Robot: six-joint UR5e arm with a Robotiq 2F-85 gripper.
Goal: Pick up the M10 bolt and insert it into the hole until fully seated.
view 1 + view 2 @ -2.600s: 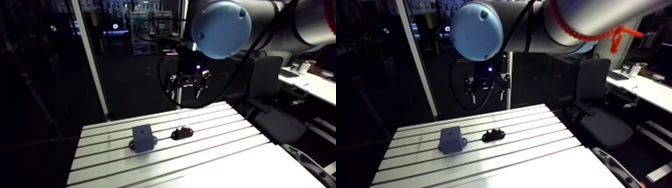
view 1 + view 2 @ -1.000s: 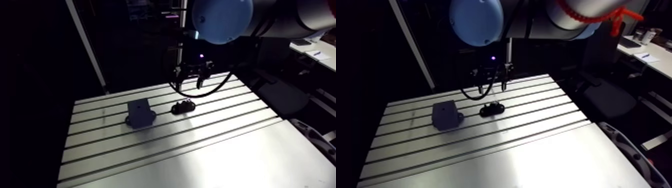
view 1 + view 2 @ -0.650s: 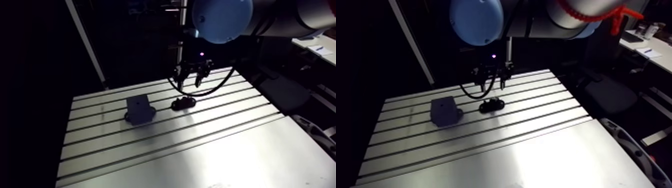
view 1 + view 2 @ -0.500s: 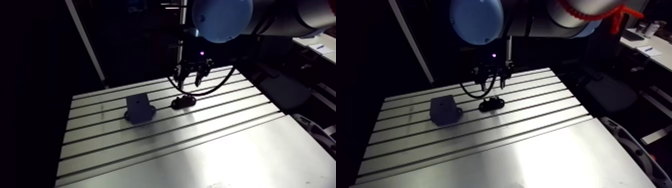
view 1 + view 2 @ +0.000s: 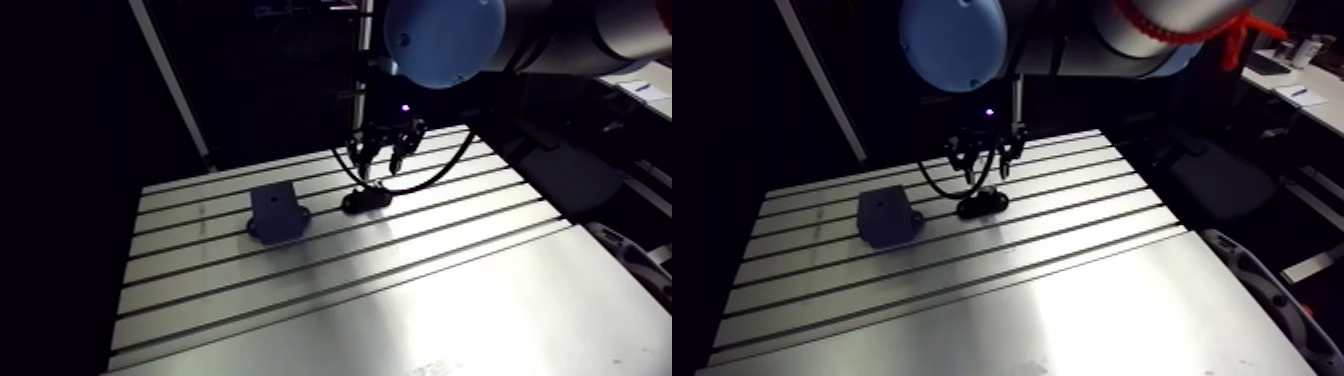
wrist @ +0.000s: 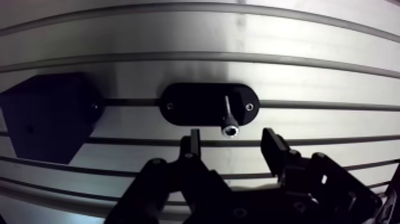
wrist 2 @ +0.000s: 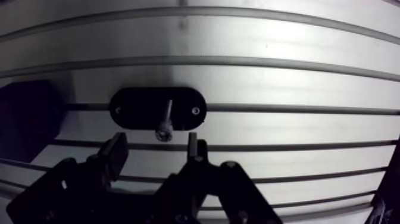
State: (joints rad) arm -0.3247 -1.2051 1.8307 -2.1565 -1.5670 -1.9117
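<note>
I expect the bolt to stop with its wide head [image 6: 230, 130] on top of the dark block when I insert it, because the hole in the block's flat top side [image 5: 276, 199] is small.
A steel bolt [image 6: 229, 117] with a socket head stands in a black oval holder [image 6: 209, 105] that is fixed to the slotted table [image 6: 250, 36]. My gripper [image 6: 231, 142] hangs above it, open, with the bolt head just ahead of the gap between its fingers and nothing held. Beside the holder sits a dark block [image 6: 49, 116]; in the arm view this block [image 5: 276, 209] shows a small hole in its top face. The arm view has the gripper [image 5: 385, 158] just over the holder [image 5: 366, 200].
The table's long slots run across under the gripper. A slanted metal post [image 5: 170, 85] rises behind the table's far left corner. An office chair [image 5: 1217, 165] stands off the right side.
The gripper has come down a little to just over the bolt holder. The camera has tilted with the arm. Block and holder have stayed put.
</note>
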